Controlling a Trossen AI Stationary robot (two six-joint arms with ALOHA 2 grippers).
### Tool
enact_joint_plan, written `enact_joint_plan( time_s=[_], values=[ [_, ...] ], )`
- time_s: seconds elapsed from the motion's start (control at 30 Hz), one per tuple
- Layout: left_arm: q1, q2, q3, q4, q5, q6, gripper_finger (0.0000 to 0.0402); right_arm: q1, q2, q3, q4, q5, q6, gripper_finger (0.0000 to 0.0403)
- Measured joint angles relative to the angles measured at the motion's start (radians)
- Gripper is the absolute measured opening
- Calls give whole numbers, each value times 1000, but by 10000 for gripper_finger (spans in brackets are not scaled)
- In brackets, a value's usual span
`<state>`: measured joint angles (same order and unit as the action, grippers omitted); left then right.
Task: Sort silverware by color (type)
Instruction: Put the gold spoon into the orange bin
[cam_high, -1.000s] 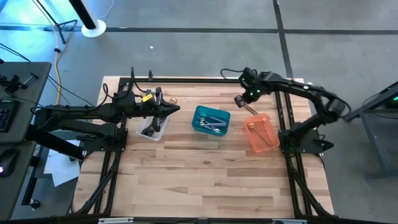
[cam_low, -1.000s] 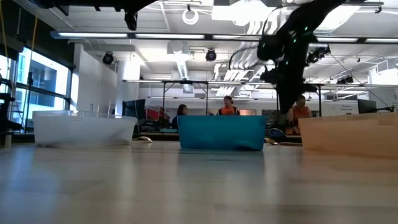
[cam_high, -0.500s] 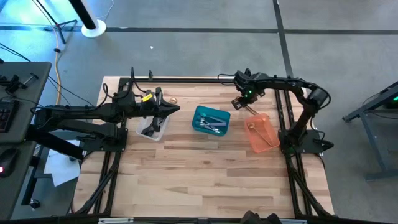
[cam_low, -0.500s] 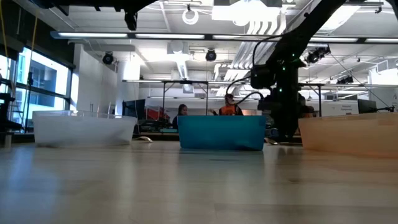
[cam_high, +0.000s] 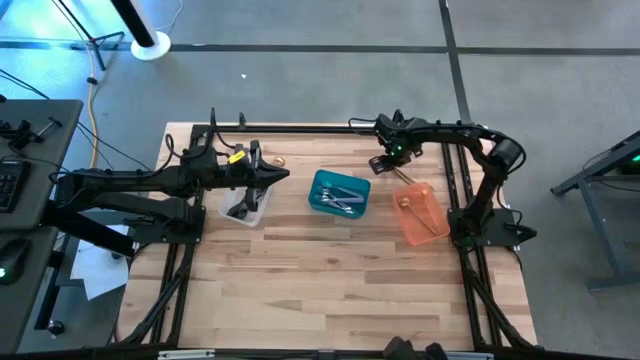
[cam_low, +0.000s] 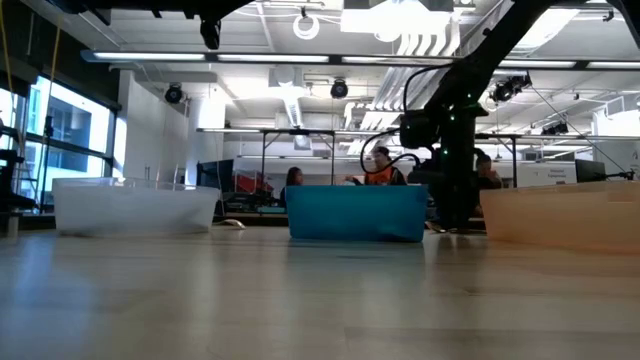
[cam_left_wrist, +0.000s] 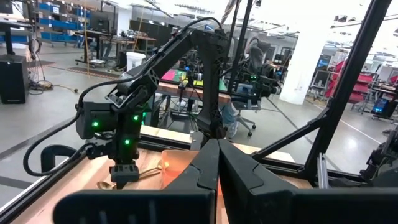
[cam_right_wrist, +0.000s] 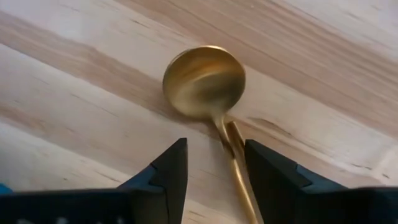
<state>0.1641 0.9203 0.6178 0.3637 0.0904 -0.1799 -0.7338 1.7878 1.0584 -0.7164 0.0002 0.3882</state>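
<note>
Next, I keep my right gripper open, line it up with the spoon's neck (cam_right_wrist: 219, 124) and grip only the spoon, because another gold handle (cam_right_wrist: 236, 132) is lying against the slanted gold spoon's handle.
A gold spoon (cam_right_wrist: 205, 81) lies flat on the wooden table between the teal bin (cam_high: 322, 181) and the orange bin (cam_high: 412, 228), toward the far edge; it also shows in the high view (cam_high: 400, 176). My right gripper (cam_right_wrist: 216, 165) is open and low over it, one finger on either side of the handle (cam_right_wrist: 236, 158), not touching it. My left gripper (cam_high: 283, 176) is shut and empty, held still above the clear bin (cam_high: 232, 213). Dark utensils lie in the clear bin, silver ones in the teal bin, gold ones in the orange bin.
The three bins stand in a row across the table's far half, with bare wood on the near half. A small gold-toned object (cam_high: 279, 160) lies on the table beyond the clear bin. The black frame rails (cam_high: 300, 128) run along the far edge. People sit in the room behind.
My right gripper has come down from above the bins to the table surface at the gold spoon, shifting slightly toward the table's left, while its arm has folded in. The spoon has stayed where it was.
</note>
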Motion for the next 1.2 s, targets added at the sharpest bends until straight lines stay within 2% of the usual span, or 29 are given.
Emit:
enact_joint_plan(
  time_s=[0.53,0.8,1.2],
  values=[
    [0,0,0,0,-10,0,0,29,0,0,1,-12,49,141],
    [0,0,0,0,-10,-2,0,29,0,0,-1,-11,-96,141],
    [0,0,0,0,-9,-3,0,27,0,0,-5,-11,-153,126]
  ],
)
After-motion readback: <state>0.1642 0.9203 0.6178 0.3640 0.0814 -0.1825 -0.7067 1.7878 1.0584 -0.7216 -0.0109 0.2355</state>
